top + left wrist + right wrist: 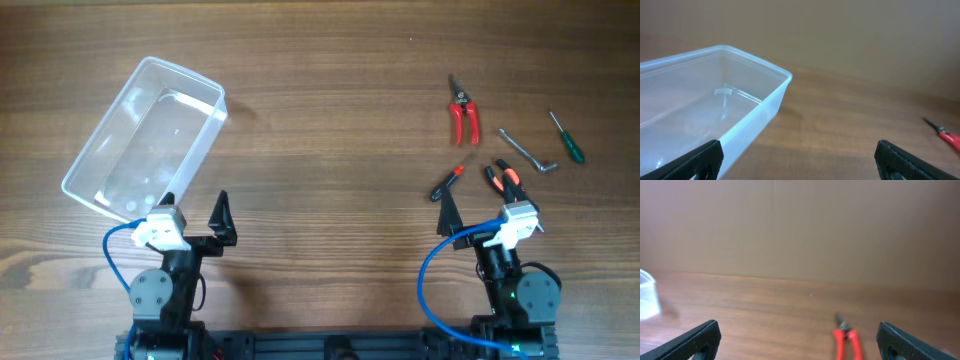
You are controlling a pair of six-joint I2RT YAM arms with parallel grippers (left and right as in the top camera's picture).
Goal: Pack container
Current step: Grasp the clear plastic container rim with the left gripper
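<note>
Next, my left gripper grabs the container's rim (80,158) and brings the clear plastic container closer first, because it lies far from the tools (464,122) near my right gripper.
The clear plastic container (145,138) lies empty at the far left of the table, angled; it also shows in the left wrist view (710,100). My left gripper (196,213) is open and empty just in front of the container's near corner. My right gripper (477,212) is open and empty, near the table's front edge. Ahead of it lie red-handled pliers (463,114), also in the right wrist view (846,341), a small black-and-orange tool (447,182), orange-and-black pliers (505,178), a metal wrench (528,151) and a green-handled screwdriver (567,138).
The wooden table (330,120) carries only these things. A brown wall stands behind it in both wrist views. Blue cables loop beside each arm base at the front edge.
</note>
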